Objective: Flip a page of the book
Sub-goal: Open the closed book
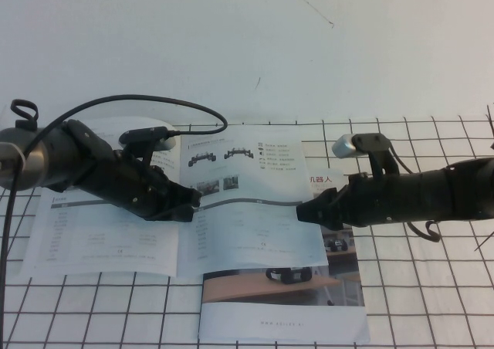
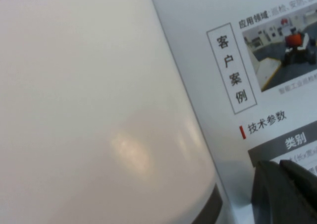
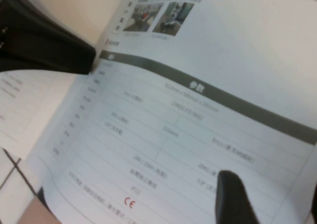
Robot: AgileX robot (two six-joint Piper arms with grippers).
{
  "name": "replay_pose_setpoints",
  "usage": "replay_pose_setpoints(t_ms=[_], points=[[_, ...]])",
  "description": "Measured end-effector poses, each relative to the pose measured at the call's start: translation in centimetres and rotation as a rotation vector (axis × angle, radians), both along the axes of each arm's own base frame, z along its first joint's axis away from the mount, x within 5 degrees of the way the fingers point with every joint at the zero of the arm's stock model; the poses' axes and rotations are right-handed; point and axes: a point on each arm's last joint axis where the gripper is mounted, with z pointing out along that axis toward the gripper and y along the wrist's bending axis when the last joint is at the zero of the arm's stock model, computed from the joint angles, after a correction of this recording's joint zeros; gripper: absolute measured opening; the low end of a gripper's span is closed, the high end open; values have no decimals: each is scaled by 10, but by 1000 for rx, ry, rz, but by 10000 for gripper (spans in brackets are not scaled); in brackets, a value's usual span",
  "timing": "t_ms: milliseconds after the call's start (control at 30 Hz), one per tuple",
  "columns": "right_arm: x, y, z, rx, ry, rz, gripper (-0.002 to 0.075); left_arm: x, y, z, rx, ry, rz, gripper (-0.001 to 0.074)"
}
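Observation:
The page bows only slightly (image 1: 255,203) beside the robot's right gripper at the page's edge, so the right gripper needs to press farther in and push (image 1: 282,218) the page toward the spine.
The book (image 1: 100,237) lies open on the table. Its right-hand page (image 1: 247,210) shows two black chassis photos, a grey bar and a spec table. My left gripper (image 1: 193,207) is shut and rests on the book at the spine; in the left wrist view its fingers (image 2: 292,189) lie on the page (image 2: 277,85) beside the curved left leaf (image 2: 74,110). My right gripper (image 1: 303,211) is at the page's right edge and open. One fingertip (image 3: 230,184) lies over the spec table (image 3: 173,115); the other finger is barely in view.
A second booklet with a wood-toned photo cover (image 1: 270,287) lies under the book's lower right corner. The black-lined grid mat (image 1: 432,287) covers the near table. The left gripper (image 3: 44,45) shows in the right wrist view. A black cable (image 1: 177,102) loops behind the left arm.

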Motion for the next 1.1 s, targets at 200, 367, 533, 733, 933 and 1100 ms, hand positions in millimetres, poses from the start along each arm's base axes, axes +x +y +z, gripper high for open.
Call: replay_pose_setpoints(t_ms=[200, 367, 533, 733, 933, 1100], points=[[-3, 4, 5, 61, -8, 41, 335, 0, 0, 0, 0, -2, 0, -2], [-4, 6, 7, 88, -26, 76, 335, 0, 0, 0, 0, -2, 0, -2], [-3, 5, 6, 72, -31, 69, 335, 0, 0, 0, 0, -2, 0, -2], [-2, 3, -13, 25, 6, 39, 335, 0, 0, 0, 0, -2, 0, -2], [-3, 6, -18, 95, 36, 58, 335, 0, 0, 0, 1, -3, -3, -2], [-5, 9, -18, 140, 43, 95, 335, 0, 0, 0, 2, -4, -4, -2]])
